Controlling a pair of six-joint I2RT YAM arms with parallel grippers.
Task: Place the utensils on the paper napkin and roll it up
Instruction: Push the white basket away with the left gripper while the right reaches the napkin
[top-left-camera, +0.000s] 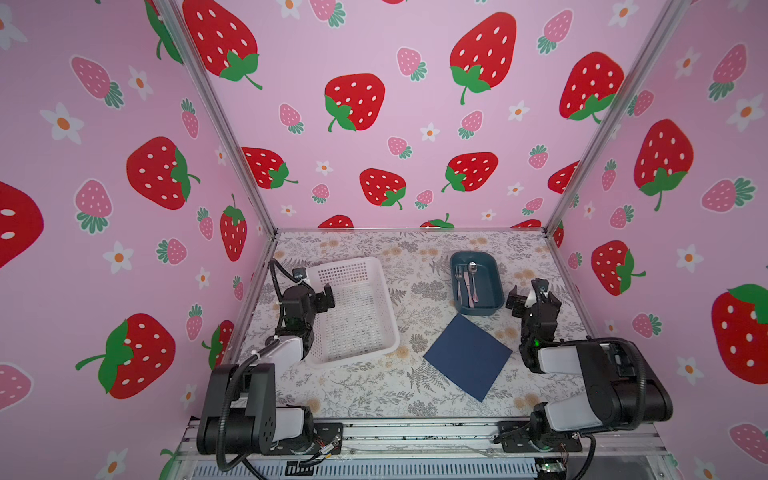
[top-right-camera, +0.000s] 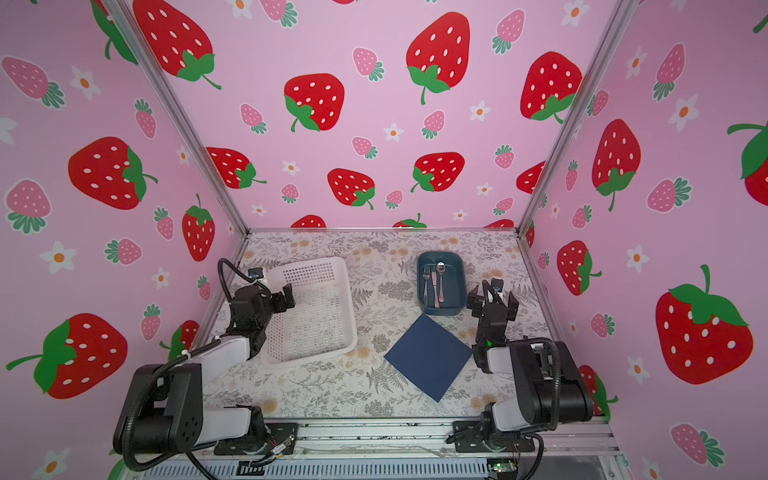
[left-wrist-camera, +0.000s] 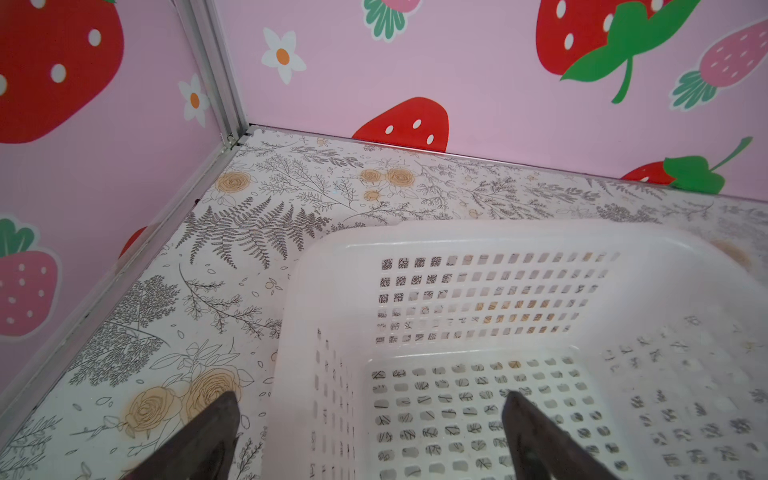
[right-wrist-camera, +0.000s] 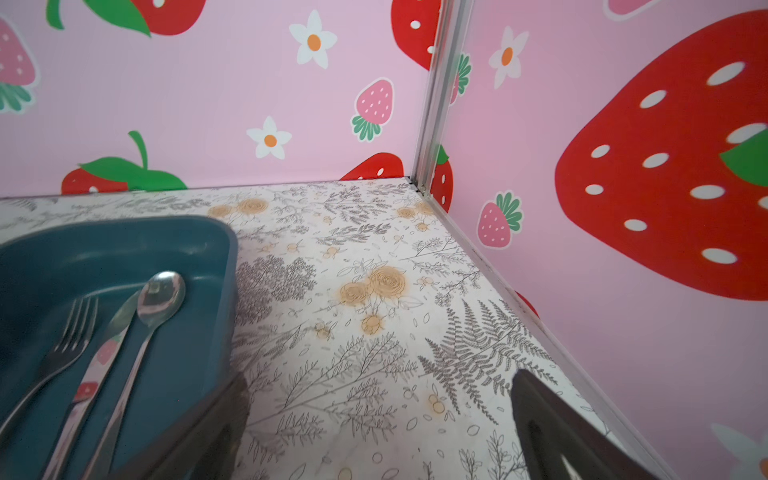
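Observation:
The white basket (top-left-camera: 356, 316) fills the space next to the napkin, so the robot's left gripper should move the basket toward the back wall (top-left-camera: 360, 237) before the robot rolls the napkin.
A silver fork (top-left-camera: 458, 279), knife (top-left-camera: 467, 286) and spoon (top-left-camera: 473, 280) lie side by side in a teal tray (top-left-camera: 498, 286) at the back right; the right wrist view shows the spoon (right-wrist-camera: 160, 295) closest. The dark navy paper napkin (top-left-camera: 467, 357) lies flat on the table in front of the tray, turned like a diamond, and shows in both top views. My right gripper (top-left-camera: 533, 297) hangs open just right of the tray, above bare table (right-wrist-camera: 379, 376). My left gripper (top-left-camera: 320, 286) is open, straddling the left wall of a white basket (left-wrist-camera: 498, 232).
The white mesh basket (top-left-camera: 345, 266) stands empty at the left. Pink strawberry walls close in the back and both sides of the floral table. The arm bases sit on a metal rail (top-left-camera: 415, 432) at the front edge.

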